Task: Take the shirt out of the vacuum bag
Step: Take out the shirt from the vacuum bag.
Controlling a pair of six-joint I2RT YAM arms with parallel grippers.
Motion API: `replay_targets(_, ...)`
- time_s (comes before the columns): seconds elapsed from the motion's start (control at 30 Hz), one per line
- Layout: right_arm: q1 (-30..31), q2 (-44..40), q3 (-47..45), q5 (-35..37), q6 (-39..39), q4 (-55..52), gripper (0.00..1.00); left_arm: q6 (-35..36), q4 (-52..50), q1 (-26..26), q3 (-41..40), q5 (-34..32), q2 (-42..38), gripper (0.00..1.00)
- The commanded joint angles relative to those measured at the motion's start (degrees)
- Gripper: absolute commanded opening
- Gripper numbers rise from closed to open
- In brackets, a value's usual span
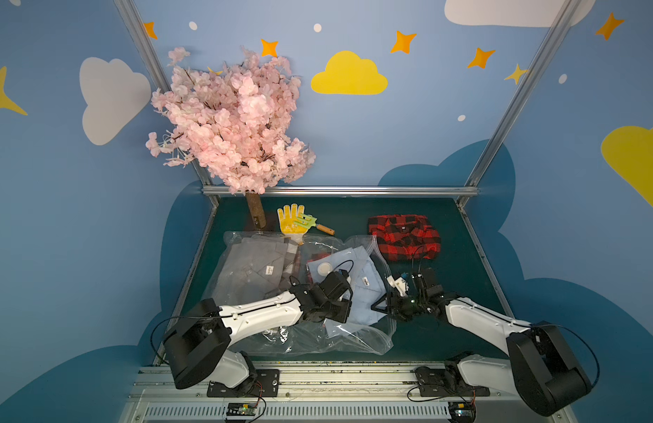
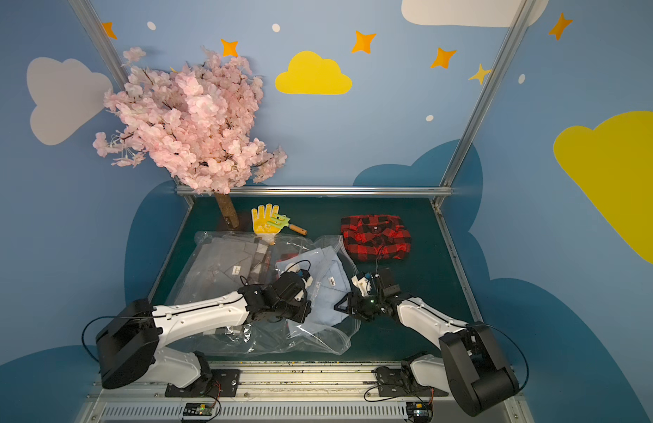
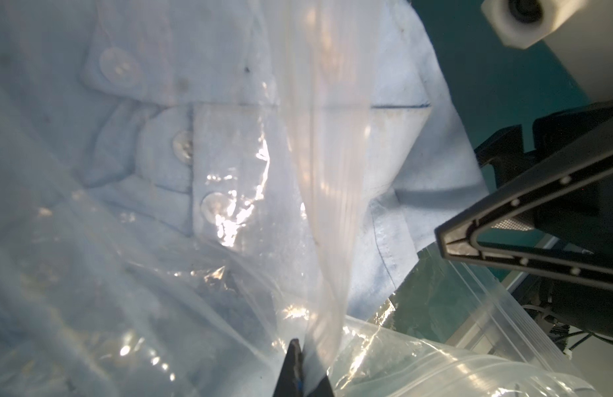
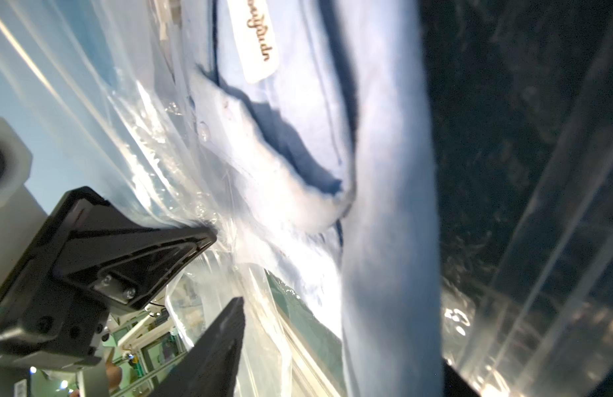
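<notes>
My left gripper should keep the bag's zip edge (image 3: 329, 172) still while my right gripper pulls the shirt (image 1: 371, 290) out, because the zip edge is lying over the light blue shirt.
The vacuum bag (image 1: 354, 340) lies crumpled in the middle of the green table in both top views, its round white valve (image 1: 323, 270) facing up. A folded light blue shirt (image 1: 367, 296) sits in its open right end, partly sticking out. My left gripper (image 3: 300, 347) is shut on a fold of the bag's clear plastic by the zip edge, lifting it off the shirt (image 3: 418, 165). My right gripper (image 4: 343, 337) is open, its jaws standing either side of the shirt's edge (image 4: 391, 275). In a top view it reaches in from the right (image 2: 338, 305).
A grey shirt (image 1: 251, 271) lies in the left part of the same clear bag. A red plaid shirt (image 1: 405, 236) rests at the back right. A yellow glove (image 1: 290, 219), a small green garden fork (image 1: 306, 221) and a pink blossom tree (image 1: 233, 121) stand at the back.
</notes>
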Motion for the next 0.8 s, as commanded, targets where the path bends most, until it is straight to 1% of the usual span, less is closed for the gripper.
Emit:
replay_targets(0.0, 0.9, -0.2, -1.1, -0.6, 1.1, 2.3, 0.54, -0.2, -0.8, -0.4, -1.2, 0.0, 1.1, 0.06)
replay_targets(0.13, 2.1, 1.5, -1.2, -0.2, 1.4, 2.9, 0.46, -0.4, -0.4, -0.4, -1.5, -0.1, 1.2, 0.06)
replay_targets(0.37, 4.6, 5.2, -0.9, 1.4, 2.4, 4.4, 0.40, -0.2, -0.3, -0.4, -1.9, 0.2, 1.4, 0.06)
replay_targets(0.47, 5.5, 6.9, -0.7, 3.2, 2.5, 4.3, 0.35, -0.1, -0.2, -0.4, -2.0, 0.1, 1.4, 0.06)
replay_targets(0.5, 5.7, 7.6, -0.6, 3.4, 2.6, 4.5, 0.31, -0.1, -0.1, -0.4, -2.0, 0.2, 1.4, 0.06)
replay_targets(0.6, 5.9, 8.8, -0.2, 4.1, 2.8, 4.6, 0.15, -0.1, -0.2, -0.4, -2.1, 0.1, 1.5, 0.06)
replay_targets(0.7, 6.1, 8.1, 0.5, 4.5, 3.3, 4.1, 0.02, -0.1, -0.3, -0.4, -2.1, 0.0, 1.2, 0.06)
replay_targets(0.77, 6.2, 7.0, 1.6, 4.5, 3.1, 2.5, 0.00, 0.2, -0.4, -0.4, -2.2, -0.2, 0.9, 0.06)
